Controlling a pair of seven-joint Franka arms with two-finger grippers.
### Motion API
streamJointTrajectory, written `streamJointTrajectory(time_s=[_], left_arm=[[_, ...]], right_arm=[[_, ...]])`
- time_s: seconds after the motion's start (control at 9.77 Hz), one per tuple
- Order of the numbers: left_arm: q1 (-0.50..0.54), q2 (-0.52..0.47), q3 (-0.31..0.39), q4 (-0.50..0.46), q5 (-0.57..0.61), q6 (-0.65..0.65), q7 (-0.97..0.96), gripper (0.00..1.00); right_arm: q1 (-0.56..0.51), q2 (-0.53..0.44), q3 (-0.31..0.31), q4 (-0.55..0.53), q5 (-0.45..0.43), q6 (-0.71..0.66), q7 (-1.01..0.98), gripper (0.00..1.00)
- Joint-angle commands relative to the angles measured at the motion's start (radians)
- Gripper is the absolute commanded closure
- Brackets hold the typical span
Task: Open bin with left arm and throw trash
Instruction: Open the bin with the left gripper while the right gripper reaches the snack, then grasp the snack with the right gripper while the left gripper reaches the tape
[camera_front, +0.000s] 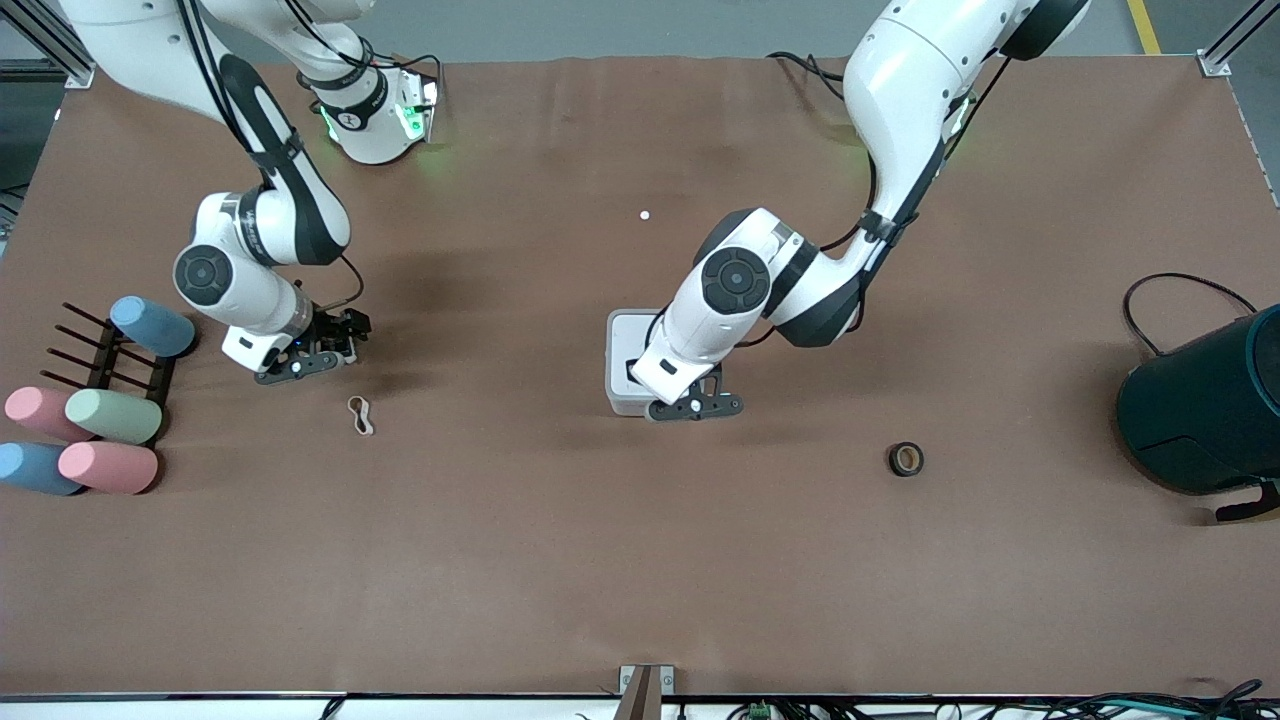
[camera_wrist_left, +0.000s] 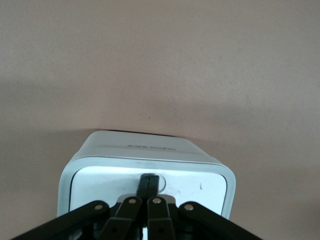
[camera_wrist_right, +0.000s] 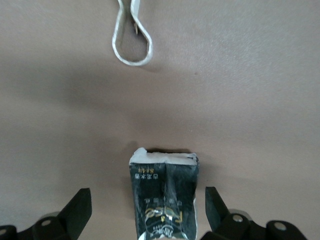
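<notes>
The black wrapper packet (camera_wrist_right: 164, 200) has a crease (camera_wrist_right: 165, 182) down it, so it will fold inward along its middle when the robot lifts, and its white end will stay spread.
The white square bin (camera_front: 622, 345) sits mid-table with its lid down. My left gripper (camera_front: 692, 405) is over the bin's edge nearer the front camera. In the left wrist view the left gripper (camera_wrist_left: 150, 183) is shut, its tips resting at a round mark on the bin's lid (camera_wrist_left: 100, 182). My right gripper (camera_front: 335, 340) is low at the right arm's end of the table. In the right wrist view the right gripper (camera_wrist_right: 147, 202) is open, one finger on each side of the black wrapper packet (camera_wrist_right: 165, 197). A stiff, silvery-white loop (camera_front: 360, 415) (camera_wrist_right: 131, 42) lies beside it. The black tape roll (camera_front: 906, 459) lies toward the left arm's end.
A big dark teal cylinder (camera_front: 1205, 410) with a black cable stands at the left arm's end. Pastel cylinders (camera_front: 110, 415) lie on and around a black rack (camera_front: 100, 355) at the right arm's end. A small white speck (camera_front: 644, 215) lies farther from the front camera than the bin.
</notes>
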Motion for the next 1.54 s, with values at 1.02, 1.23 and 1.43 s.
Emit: streamJointTrajectory(time_s=[1.02,1.23,1.43], left_arm=[[0.474,-0.003,0.011,-0.051,0.237,-0.191,0.795,0.00],[0.515,0.000,0.008,-0.163,0.259,-0.011,0.802,0.00],[0.520,0.023,0.009,-0.215,0.258,0.092,0.801,0.00]], right_arm=[[0.230,-0.134,0.035,0.634,0.223,-0.723,0.557,1.00],[0.375,-0.008,0.033,0.845,0.266,-0.688,0.880,1.00],[0.510,0.117,0.033,0.955,0.255,-0.569,1.083,1.00]])
